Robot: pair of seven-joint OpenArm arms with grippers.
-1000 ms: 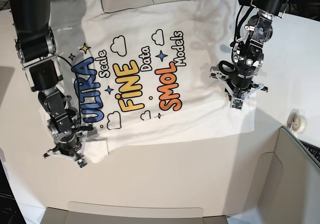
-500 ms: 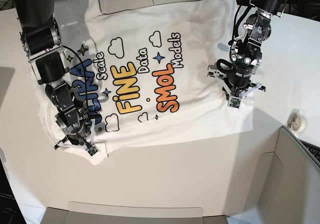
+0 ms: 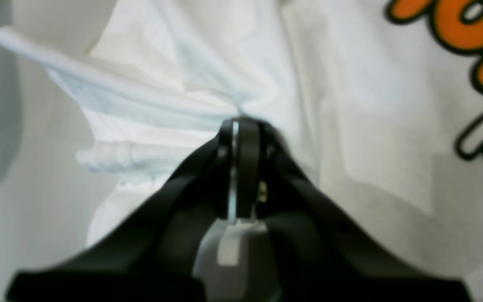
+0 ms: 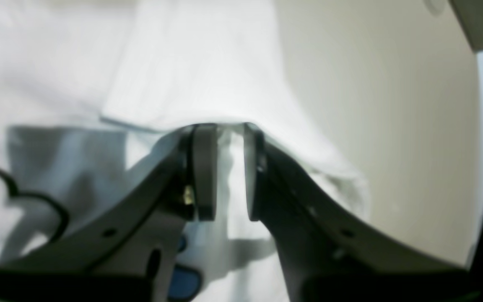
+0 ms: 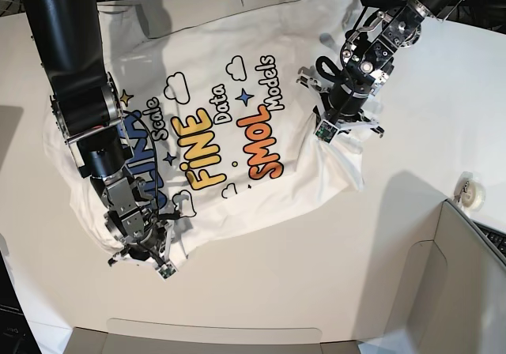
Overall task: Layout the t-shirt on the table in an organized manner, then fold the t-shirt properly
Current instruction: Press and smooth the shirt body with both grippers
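Observation:
The t-shirt's side (image 5: 341, 160) is bunched up in creases at my left gripper. Next, my left gripper pulls the t-shirt's fold out toward the box panel (image 5: 458, 267) before folding.
The white t-shirt (image 5: 237, 125) lies print side up and skewed on the table (image 5: 316, 291), its near right side bunched. My left gripper (image 5: 330, 129) is at the shirt's right side, shut on a pinched fold of white cloth. In the left wrist view that gripper (image 3: 239, 123) has its jaws together, with the t-shirt (image 3: 350, 105) drawn into creases at the tip. My right gripper (image 5: 156, 264) is at the shirt's near left corner. In the right wrist view the gripper (image 4: 224, 130) stands slightly open, with the t-shirt's (image 4: 203, 63) edge lying across the fingertips.
A grey-white box panel (image 5: 466, 283) fills the near right corner, with a small tape roll (image 5: 473, 193) just beyond it. A flat panel (image 5: 213, 334) runs along the near edge. Dark cables hang behind the table's far edge.
The left gripper has dragged its fold toward the far left, bunching and turning the shirt. The right gripper has moved nearer and rightward, and its jaws have parted.

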